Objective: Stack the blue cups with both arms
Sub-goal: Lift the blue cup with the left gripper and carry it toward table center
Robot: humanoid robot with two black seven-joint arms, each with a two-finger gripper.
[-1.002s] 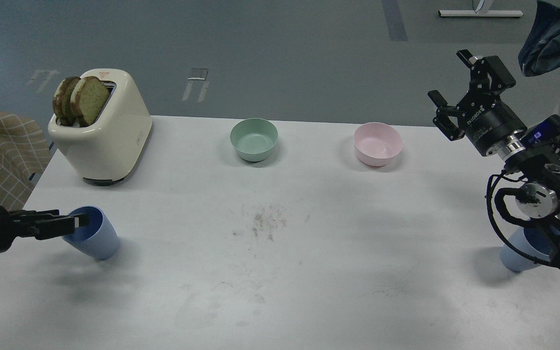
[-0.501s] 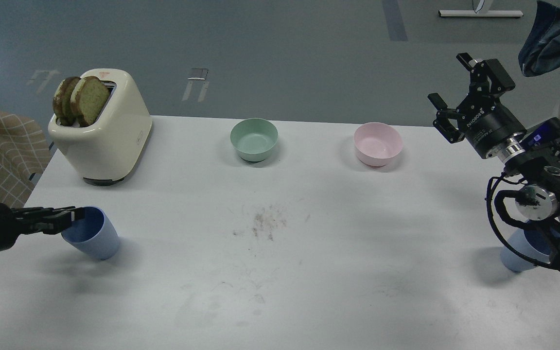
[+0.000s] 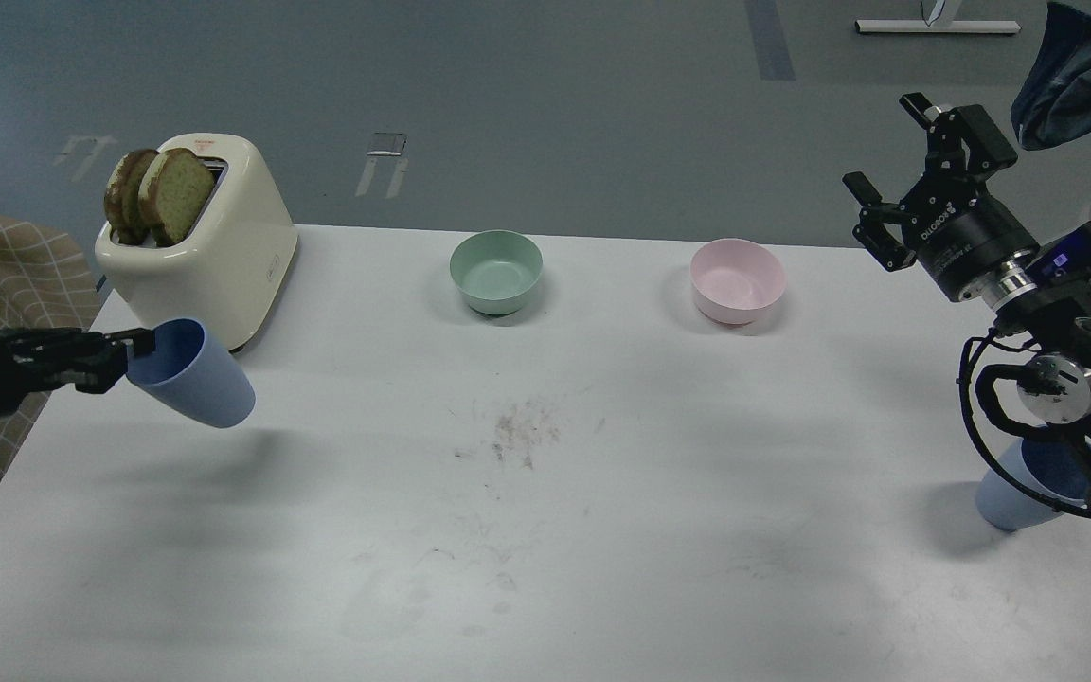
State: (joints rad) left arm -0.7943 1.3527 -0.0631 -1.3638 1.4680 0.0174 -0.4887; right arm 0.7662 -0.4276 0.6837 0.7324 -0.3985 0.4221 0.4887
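Note:
I expect the second blue cup [image 3: 1028,484] to go only partway in, with its rim standing high, when I lower it inside, because the blue cups share a gentle taper [image 3: 199,377].
My left gripper [image 3: 134,343] is shut on the rim of a blue cup [image 3: 195,375] and holds it tilted above the table's left side, its mouth turned toward my arm. The second blue cup [image 3: 1014,497] stands on the table at the far right, partly hidden behind my right arm. My right gripper [image 3: 891,156] is open and empty, raised high above the table's back right corner, well apart from that cup.
A cream toaster [image 3: 200,251] with two bread slices stands at the back left, just behind the lifted cup. A pale green bowl [image 3: 495,272] and a pink bowl [image 3: 736,279] sit along the back of the white table [image 3: 545,530].
My left gripper has lifted the blue cup off the table, up and toward the toaster. My right gripper has shifted slightly to the right and stays open.

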